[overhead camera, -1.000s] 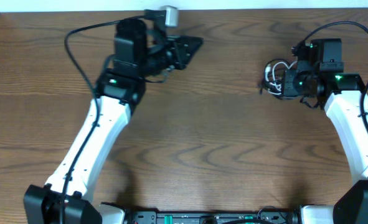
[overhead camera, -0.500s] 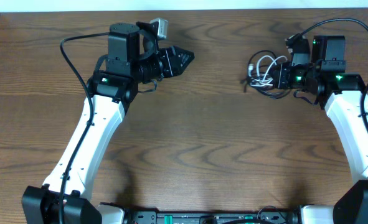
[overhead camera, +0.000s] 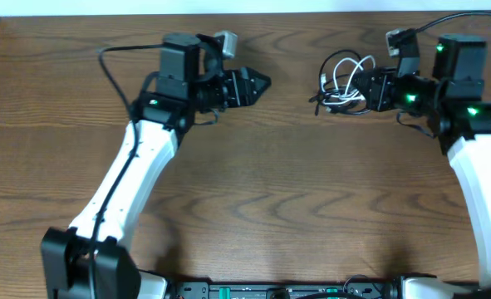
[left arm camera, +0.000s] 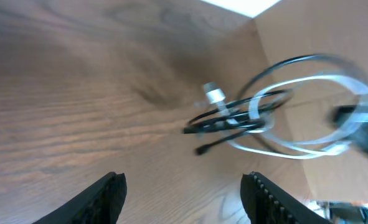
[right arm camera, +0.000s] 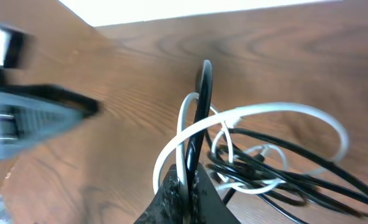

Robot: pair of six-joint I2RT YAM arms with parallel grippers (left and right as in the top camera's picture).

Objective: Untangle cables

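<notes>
The black cable (left arm camera: 232, 125) is holding a wide round loop (left arm camera: 313, 57) up in the air. It will bend into an arch when I pull it away.
A tangle of one black cable (overhead camera: 338, 101) and one white cable (overhead camera: 351, 75) hangs at the top right of the table, off my right gripper (overhead camera: 376, 88), which is shut on both cords. In the right wrist view the white cable (right arm camera: 277, 112) and black cable (right arm camera: 203, 99) run up between the pinched fingers (right arm camera: 187, 186), with loops hanging to the right. My left gripper (overhead camera: 257, 83) stands open, pointing right at the tangle from a short way off. In the left wrist view the bundle (left arm camera: 246, 118) shows ahead, blurred, with a silver plug (left arm camera: 213, 94).
The wooden table (overhead camera: 270, 191) spreads below both arms. A light wall or box side (left arm camera: 308, 68) stands behind the bundle. Thick black leads (overhead camera: 116, 58) loop off the left arm and another off the right arm (overhead camera: 432, 29).
My right gripper has lifted the cable tangle up and to the left. The left arm has barely moved sideways, but its open gripper is now nearer the tangle.
</notes>
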